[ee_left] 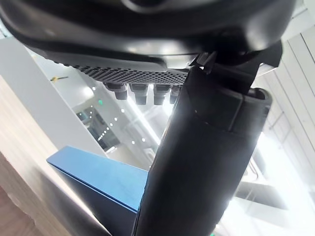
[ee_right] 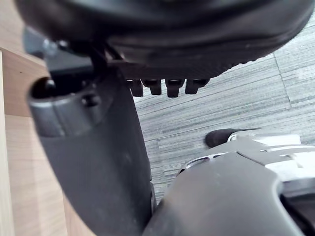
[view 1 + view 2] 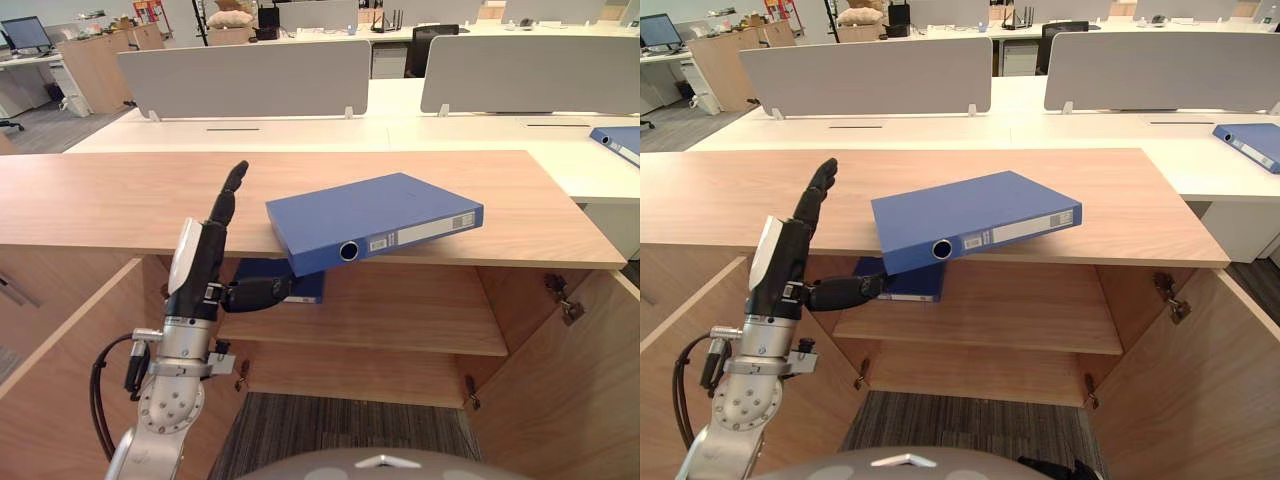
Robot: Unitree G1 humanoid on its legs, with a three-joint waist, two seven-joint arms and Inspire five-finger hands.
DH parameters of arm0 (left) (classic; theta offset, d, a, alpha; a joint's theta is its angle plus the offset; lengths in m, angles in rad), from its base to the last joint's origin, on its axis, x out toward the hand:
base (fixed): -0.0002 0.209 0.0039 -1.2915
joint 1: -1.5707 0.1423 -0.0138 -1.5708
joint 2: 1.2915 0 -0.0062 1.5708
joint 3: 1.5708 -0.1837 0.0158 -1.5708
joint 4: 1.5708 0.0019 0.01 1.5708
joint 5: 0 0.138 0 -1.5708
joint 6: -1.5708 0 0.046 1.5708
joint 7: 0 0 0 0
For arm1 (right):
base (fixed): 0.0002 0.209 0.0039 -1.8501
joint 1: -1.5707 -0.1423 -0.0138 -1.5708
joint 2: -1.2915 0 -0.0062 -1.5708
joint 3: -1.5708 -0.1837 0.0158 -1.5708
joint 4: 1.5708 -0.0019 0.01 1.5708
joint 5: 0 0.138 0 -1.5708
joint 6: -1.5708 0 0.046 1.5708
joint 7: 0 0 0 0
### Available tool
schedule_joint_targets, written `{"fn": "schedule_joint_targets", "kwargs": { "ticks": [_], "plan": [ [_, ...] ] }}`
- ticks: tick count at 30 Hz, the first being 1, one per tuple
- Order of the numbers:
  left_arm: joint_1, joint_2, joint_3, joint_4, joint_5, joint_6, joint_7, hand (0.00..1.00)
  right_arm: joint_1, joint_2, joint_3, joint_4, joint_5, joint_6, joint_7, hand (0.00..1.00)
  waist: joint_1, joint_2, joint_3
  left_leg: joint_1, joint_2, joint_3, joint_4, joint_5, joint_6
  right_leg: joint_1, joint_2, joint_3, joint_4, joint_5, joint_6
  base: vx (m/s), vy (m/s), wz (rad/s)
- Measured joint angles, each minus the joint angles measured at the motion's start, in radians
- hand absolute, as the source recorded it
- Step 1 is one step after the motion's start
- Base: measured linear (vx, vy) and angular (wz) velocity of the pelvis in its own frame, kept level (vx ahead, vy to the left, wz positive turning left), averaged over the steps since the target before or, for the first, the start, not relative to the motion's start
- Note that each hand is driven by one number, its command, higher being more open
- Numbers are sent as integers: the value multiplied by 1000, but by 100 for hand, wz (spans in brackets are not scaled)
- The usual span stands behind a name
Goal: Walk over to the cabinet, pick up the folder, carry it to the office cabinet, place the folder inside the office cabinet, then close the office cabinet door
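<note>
The folder's overhanging corner (image 3: 304, 254) stays square and the cover is flat. The blue folder (image 3: 372, 213) will come up stiff and closed when I raise that corner.
A blue folder (image 3: 370, 215) lies askew on the wooden cabinet top (image 3: 100, 200), its near spine corner hanging over the front edge. My left hand (image 3: 200, 255) stands upright just left of it, open, fingers (image 3: 228, 195) straight up. Its thumb (image 3: 255, 293) reaches sideways below the overhanging corner; I cannot tell whether it touches. The left wrist view shows the folder (image 1: 98, 177) past the thumb (image 1: 206, 162). In the right wrist view my right hand (image 2: 98, 147) is open, hanging low over grey carpet (image 2: 236, 103) and holding nothing.
The cabinet below stands with both doors (image 3: 570, 390) swung wide and a wooden shelf (image 3: 400, 310) inside. A second blue folder (image 3: 305, 288) lies on that shelf at the left. Beyond the cabinet are white desks with grey screens (image 3: 250, 75), and another blue folder (image 3: 620, 140) at far right.
</note>
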Motion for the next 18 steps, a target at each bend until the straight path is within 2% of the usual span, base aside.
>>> {"fn": "schedule_joint_targets", "kwargs": {
  "ticks": [12,18],
  "plan": [
    [0,59,-76,4,26,0,-47,100,7,-1,-3,0,0,1,3,100,-15,0,-12,2,4,6,0,-1,-2,-6,5,13,2,1,-1,-8,-8,-2],
    [0,105,-107,83,74,-7,-49,100,7,-5,-3,-2,0,1,3,100,-16,2,-12,2,4,3,0,-1,-2,-6,5,10,-3,2,-5,0,0,0]
  ]
}}
